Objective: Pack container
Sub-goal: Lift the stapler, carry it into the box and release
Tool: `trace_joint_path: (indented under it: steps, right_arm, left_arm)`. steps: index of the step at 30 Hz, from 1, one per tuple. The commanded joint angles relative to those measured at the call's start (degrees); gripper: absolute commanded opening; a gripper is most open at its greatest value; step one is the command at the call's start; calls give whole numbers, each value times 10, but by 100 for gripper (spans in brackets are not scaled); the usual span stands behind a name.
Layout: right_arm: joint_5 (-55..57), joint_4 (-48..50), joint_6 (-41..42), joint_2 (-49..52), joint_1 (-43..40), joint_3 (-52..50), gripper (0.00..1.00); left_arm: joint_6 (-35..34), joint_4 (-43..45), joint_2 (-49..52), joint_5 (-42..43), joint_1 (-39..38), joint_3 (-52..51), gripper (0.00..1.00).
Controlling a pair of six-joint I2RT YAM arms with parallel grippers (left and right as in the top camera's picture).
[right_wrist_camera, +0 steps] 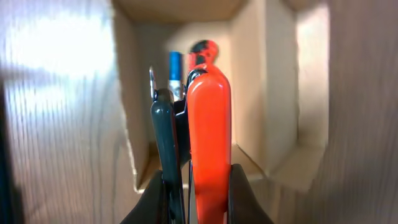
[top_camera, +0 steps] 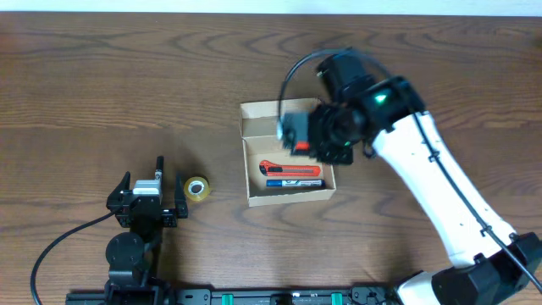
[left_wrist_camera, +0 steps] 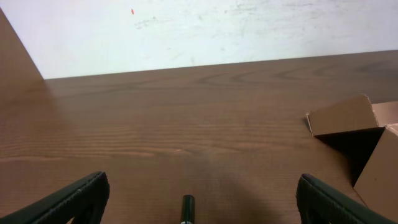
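I should keep my right gripper moving toward the red utility knife [top_camera: 290,170] and let go there. The orange and dark grey handled tool is over the open container [top_camera: 268,152] and the container's flap lid is out of the way.
The tan cardboard container [top_camera: 246,169] lies open at the table's middle, its flap lid [top_camera: 264,111] folded back at the far side. A red utility knife [top_camera: 288,169] and a blue pen [top_camera: 292,182] lie inside. My right gripper [top_camera: 298,135] hovers over the box, shut on an orange and dark grey handled tool [right_wrist_camera: 208,124]. The right wrist view looks down into the container [right_wrist_camera: 249,93], with the pen [right_wrist_camera: 175,65] and knife [right_wrist_camera: 204,48] below my right gripper [right_wrist_camera: 196,186]. My left gripper [top_camera: 144,174] is open and empty, left of the box; the box [left_wrist_camera: 348,118] shows at right beyond my left gripper [left_wrist_camera: 200,193].
A small roll of yellow tape [top_camera: 196,189] sits on the wooden table between the left gripper and the box. The right arm [top_camera: 440,186] slants across the table's right side. A pale wall [left_wrist_camera: 199,31] bounds the far edge.
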Motion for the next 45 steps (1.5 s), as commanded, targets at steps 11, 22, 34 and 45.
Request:
trace_joint_path:
  steps: [11,22,34,45]
  right_arm:
    - [12,68,-49,20,29,-94,1]
    - [-5,182,-48,134,30,-172,1]
    - [-16,222,49,107,30,-140,69]
    - [-7,216,311,-70,12,-50,95]
  left_arm:
    - [-5,-7,-4,-10,2,-19,95]
    - [-5,-7,-4,-10,2,-19,95]
    - [-5,-7,-4,-10,2,-19,95]
    - [-5,-7,-4,-10,2,-19,95]
